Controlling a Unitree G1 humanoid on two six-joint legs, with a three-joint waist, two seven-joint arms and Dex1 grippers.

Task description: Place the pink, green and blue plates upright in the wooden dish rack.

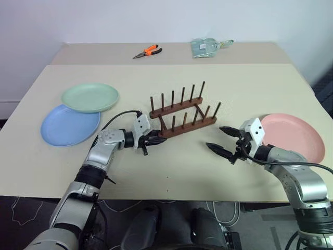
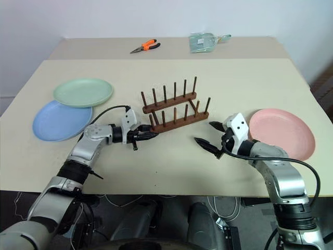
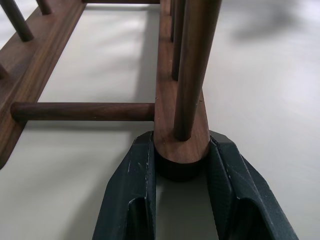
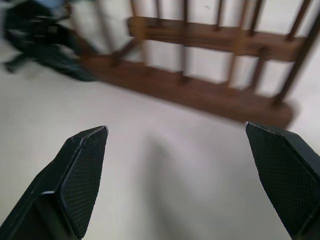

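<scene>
The wooden dish rack [image 1: 187, 127] sits slanted with my left gripper at one end, so next my right gripper steers the near bar's loose end [image 1: 212, 120] to straighten the rack.
The wooden dish rack [image 1: 183, 112] stands at the table's middle, its pegs holding nothing. My left gripper [image 1: 155, 139] is at the rack's left end; in the left wrist view its fingers [image 3: 132, 185] press both sides of the near base bar's end [image 3: 181, 145]. To the right of the rack, my right gripper [image 1: 214, 137] hovers open with nothing between its fingers, pointing at the rack [image 4: 200, 90]. Just behind its wrist, the pink plate [image 1: 294, 136] lies flat. At the left, the green plate [image 1: 89, 97] rests on the far edge of the blue plate [image 1: 67, 126].
Orange-handled pliers [image 1: 148, 51] and a clear plastic bag [image 1: 208, 47] lie on a second table at the back. The table's front edge [image 1: 171, 197] runs just below both arms. A wall closes the far side.
</scene>
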